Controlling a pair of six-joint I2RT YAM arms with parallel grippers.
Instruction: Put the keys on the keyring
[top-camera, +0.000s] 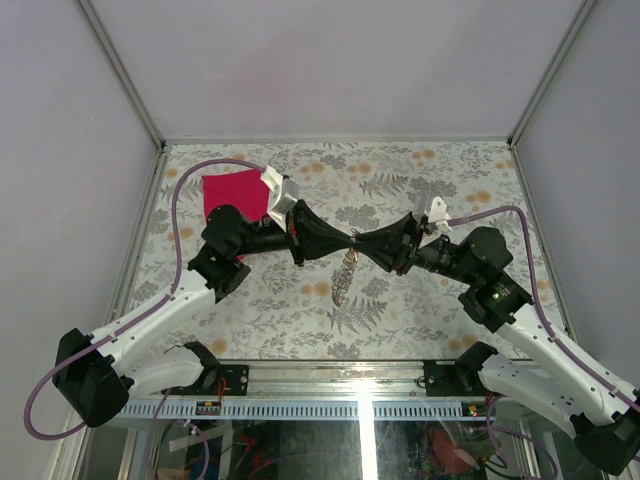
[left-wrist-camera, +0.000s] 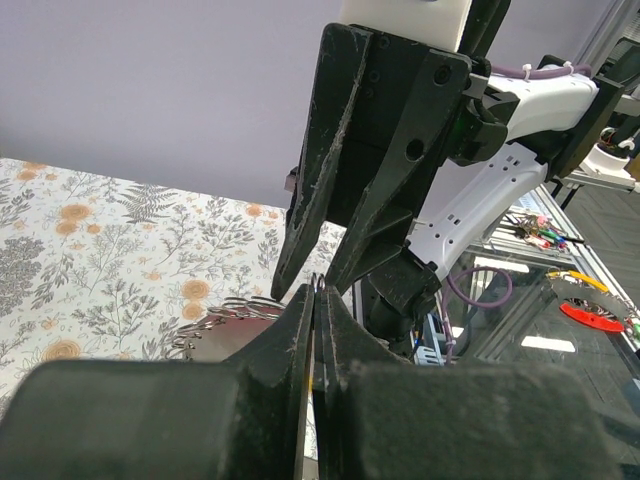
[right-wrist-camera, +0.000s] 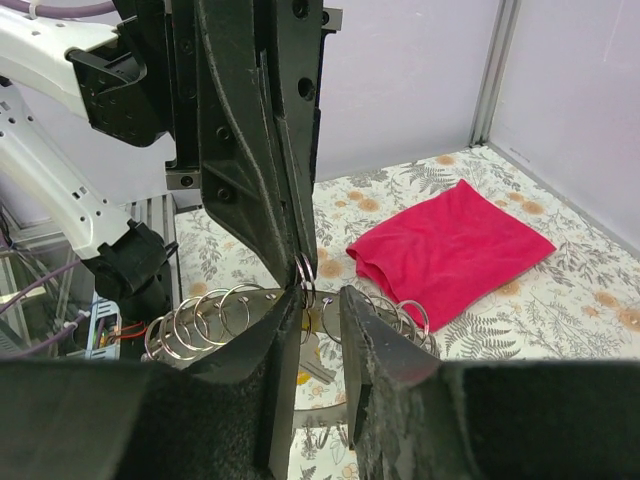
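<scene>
Next, my right gripper grasps and turns the keyring (right-wrist-camera: 306, 274) before my left gripper moves back in open, because the keyring stands edge-on in my left gripper's fingertips (left-wrist-camera: 318, 283).
My two grippers meet tip to tip above the middle of the table. My left gripper (top-camera: 345, 241) (left-wrist-camera: 320, 296) is shut on the thin silvery keyring (left-wrist-camera: 321, 281), which stands on edge and also shows in the right wrist view (right-wrist-camera: 305, 268). My right gripper (top-camera: 364, 243) (right-wrist-camera: 320, 305) is open, its jaws a finger-width apart. Its left fingertip (right-wrist-camera: 285, 330) touches the keyring. A metal strip carrying spare rings hangs below the keyring. A silvery blade with a yellow head (right-wrist-camera: 312, 370) shows between my right fingers. Blue pieces show only past the front edge of the table.
The metal strip carrying several spare rings (right-wrist-camera: 205, 318) (left-wrist-camera: 215, 318) hangs above the floral table cover (top-camera: 420, 180) under the grippers. A pink-red cloth (top-camera: 235, 192) (right-wrist-camera: 450, 250) lies at the back left. Walls enclose the table on three sides.
</scene>
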